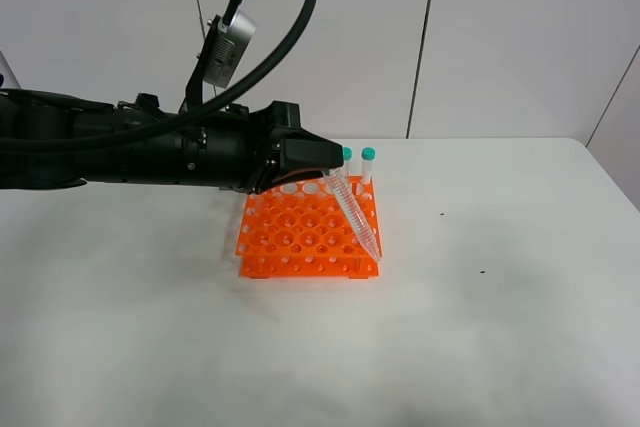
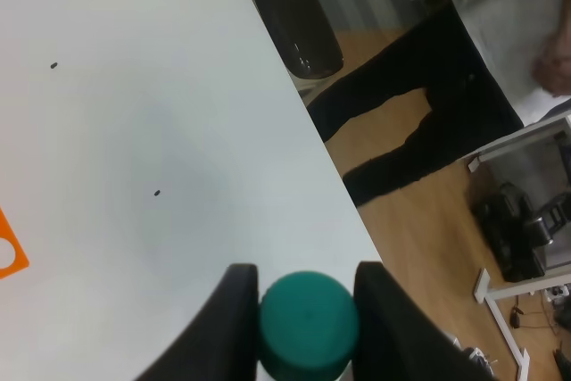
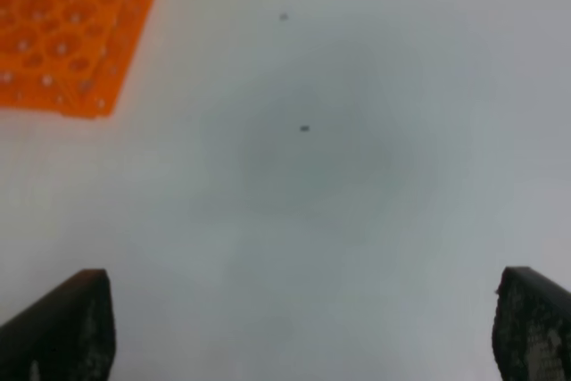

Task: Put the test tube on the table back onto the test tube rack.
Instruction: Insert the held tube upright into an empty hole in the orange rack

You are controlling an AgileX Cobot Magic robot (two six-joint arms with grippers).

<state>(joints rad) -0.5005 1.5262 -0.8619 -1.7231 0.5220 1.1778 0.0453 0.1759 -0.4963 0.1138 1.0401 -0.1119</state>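
Observation:
The test tube is tilted with its conical tip [image 1: 375,255] at the rack's front corner, so the robot's left gripper should lift it clear and turn it upright over the rack's holes [image 1: 307,219].
My left gripper [image 1: 325,172] reaches in from the left and is shut on the test tube [image 1: 355,212] near its cap. The tube hangs tilted, with its conical tip at the front right corner of the orange test tube rack [image 1: 300,232]. In the left wrist view the teal cap [image 2: 308,323] sits between the two black fingers [image 2: 230,318], and a rack corner [image 2: 9,254] shows. Two capped tubes [image 1: 368,162] stand at the rack's back right. My right gripper [image 3: 299,336] is open and empty above the white table [image 3: 357,202], with the rack [image 3: 62,42] off to one side; it is not in the exterior view.
The table's edge [image 2: 303,122] shows in the left wrist view, with a wooden floor, a person's dark legs [image 2: 419,104] and a black bin [image 2: 294,15] beyond it. Small dark specks [image 1: 483,271] lie on the table to the right of the rack.

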